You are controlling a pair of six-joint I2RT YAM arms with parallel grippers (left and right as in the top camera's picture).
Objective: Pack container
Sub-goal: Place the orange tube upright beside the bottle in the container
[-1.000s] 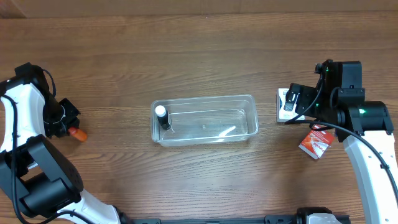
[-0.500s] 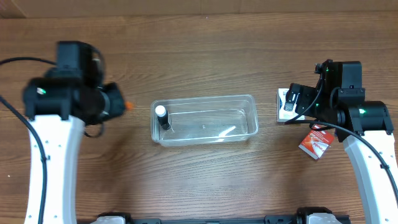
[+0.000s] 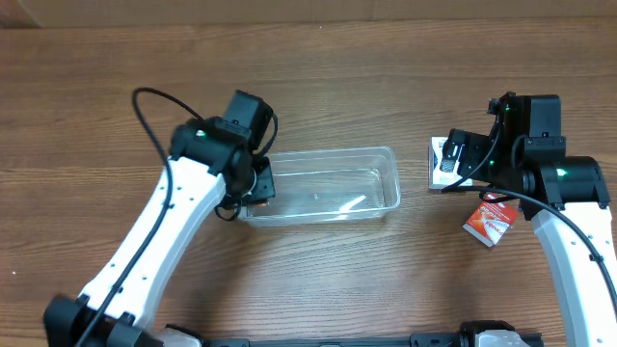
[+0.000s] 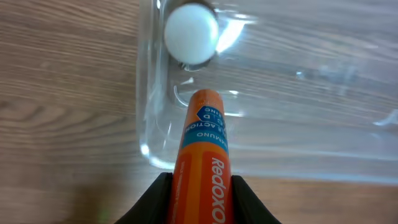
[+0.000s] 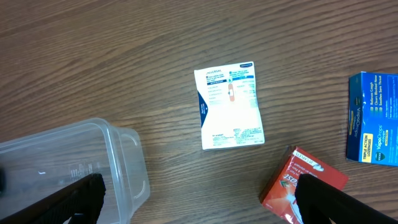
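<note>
The orange tube lines up with the container's short side (image 4: 145,81) and is clear of the bottle. My left gripper should now lower it into the container's open corner (image 4: 165,142) and then let go.
The clear plastic container (image 3: 333,151) lies mid-table. My left gripper (image 3: 253,189) hovers over its left end, shut on an orange Redoxon tube (image 4: 204,149). In the left wrist view the tube's tip points into the container. A small bottle with a white cap (image 4: 191,34) stands inside at that end; the left arm hides it from overhead. My right gripper (image 3: 451,164) is open and empty, above the table to the right of the container. In the right wrist view its fingers (image 5: 199,199) straddle the container's corner (image 5: 124,155) and a red packet (image 5: 305,183).
A white box (image 5: 229,107) lies on the table below the right gripper and shows partly in the overhead view (image 3: 437,152). The red packet (image 3: 490,220) lies to its front right. A blue box (image 5: 373,118) lies at the right edge of the right wrist view.
My left arm has swung from the far left of the table to the container's left end, carrying the orange tube. The right arm has not moved.
</note>
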